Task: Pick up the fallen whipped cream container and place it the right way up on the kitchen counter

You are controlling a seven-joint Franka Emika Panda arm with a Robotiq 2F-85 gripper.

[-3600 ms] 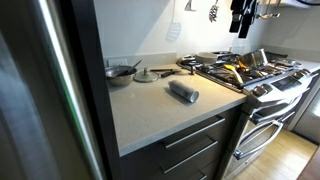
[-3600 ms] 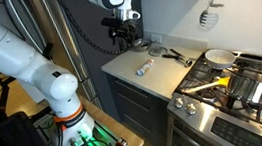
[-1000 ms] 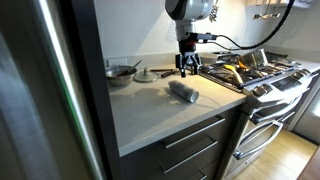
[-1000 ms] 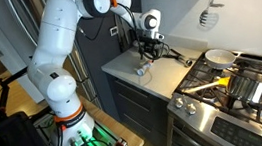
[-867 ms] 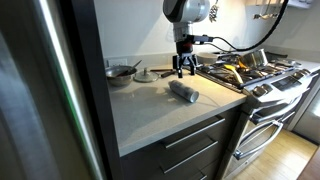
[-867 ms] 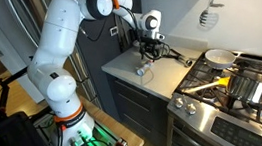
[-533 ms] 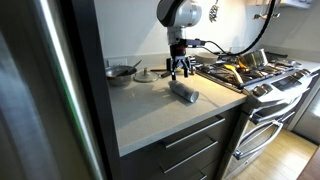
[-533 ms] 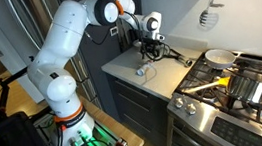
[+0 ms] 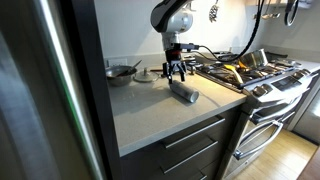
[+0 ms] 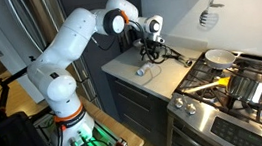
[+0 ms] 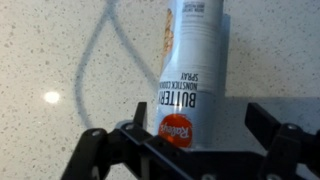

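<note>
My gripper should straighten up and lower around its red-logo end (image 11: 177, 129) before lifting it upright, since the cooking spray container (image 11: 192, 75) lies crooked and closer to one open finger.
The cooking spray container (image 9: 184, 93) is a grey can lying on its side on the light beige kitchen counter (image 9: 150, 118). It also shows in an exterior view (image 10: 143, 70). My gripper (image 9: 177, 75) hangs just above the can's far end and points down; it also shows in an exterior view (image 10: 149, 54). In the wrist view the can (image 11: 192, 70) lies lengthwise between my spread fingers, label up. The gripper (image 11: 190, 152) is open, with both fingers clear of the can's sides.
A steel gas stove (image 9: 245, 72) with pans stands beside the counter. A bowl (image 9: 121, 72) and a lid (image 9: 146, 74) sit at the counter's back. Dark drawers (image 9: 195, 140) are below. A steel fridge side (image 9: 40, 100) borders the counter.
My gripper has come down from high above, then moved sideways and lower until it hangs over the can. The can has not moved.
</note>
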